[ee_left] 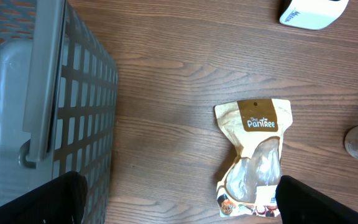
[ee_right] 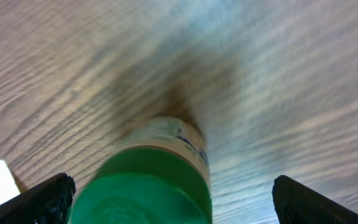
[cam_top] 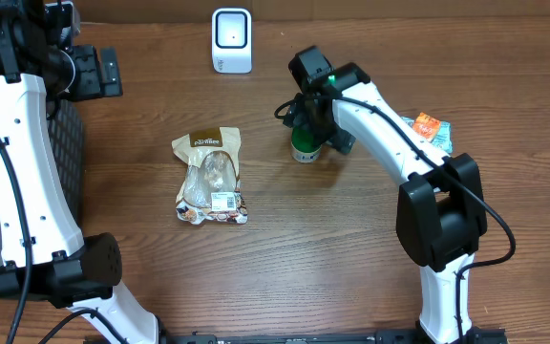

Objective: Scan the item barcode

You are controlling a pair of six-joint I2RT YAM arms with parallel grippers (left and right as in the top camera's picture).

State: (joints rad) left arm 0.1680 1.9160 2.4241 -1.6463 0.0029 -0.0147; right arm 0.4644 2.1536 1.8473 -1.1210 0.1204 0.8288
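Observation:
The barcode on the bottle's white label (cam_top: 306,156) is out of sight, so next my right gripper grips the green cap (cam_top: 305,139) and turns the bottle before picking it up.
A bottle (cam_top: 303,148) with a green cap (ee_right: 145,186) and a white label stands upright on the wooden table. My right gripper (cam_top: 313,122) hangs straight over it, open. In the right wrist view my right gripper (ee_right: 174,194) has its fingers wide apart on either side of the cap, which sits nearer the left finger (ee_right: 45,198). A white barcode scanner (cam_top: 231,40) stands at the table's far edge. My left gripper (cam_top: 98,72) is open at the far left with nothing between its fingers (ee_left: 36,199).
A tan snack bag (cam_top: 211,178) lies flat left of the bottle, its barcode sticker facing up. A grey mesh basket (ee_left: 42,93) stands at the left edge. An orange packet (cam_top: 428,127) lies behind my right arm.

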